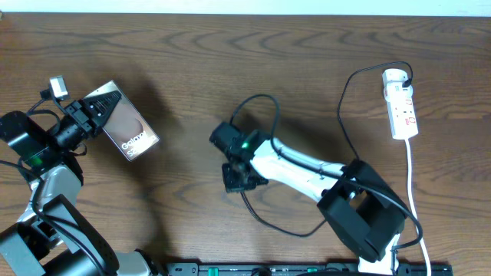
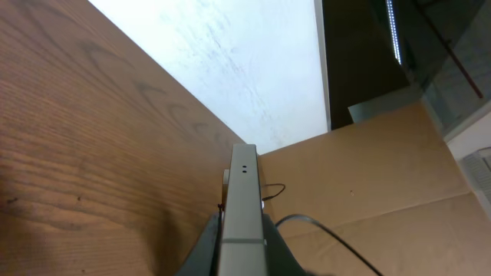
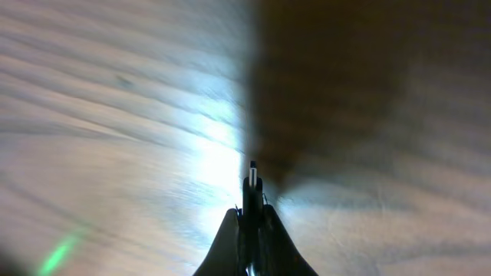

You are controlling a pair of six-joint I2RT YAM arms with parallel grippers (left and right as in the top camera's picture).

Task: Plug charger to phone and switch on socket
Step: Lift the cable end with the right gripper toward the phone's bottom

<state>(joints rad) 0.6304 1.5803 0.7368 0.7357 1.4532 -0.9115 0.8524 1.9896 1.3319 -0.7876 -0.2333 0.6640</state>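
Observation:
My right gripper needs to level the plug tip (image 3: 252, 170) it is holding, which points down at the table, and aim it at the phone's lettered end (image 1: 144, 148).
The phone (image 1: 126, 123), light with white "Galaxy" lettering, is held tilted above the table at the far left by my left gripper (image 1: 90, 115), which is shut on its end. In the left wrist view the phone's grey edge (image 2: 244, 207) runs up between the jaws (image 2: 242, 244). My right gripper (image 1: 230, 142) is at mid-table, shut on the plug tip (image 3: 252, 184) of the black charger cable (image 1: 265, 222), which loops under the arm and on toward the socket. The white socket strip (image 1: 402, 103) lies at the far right.
A white cord (image 1: 414, 199) runs from the socket down the right side toward the front edge. A black rail (image 1: 307, 268) runs along the front edge. In the left wrist view a cardboard panel (image 2: 368, 192) stands beyond the table.

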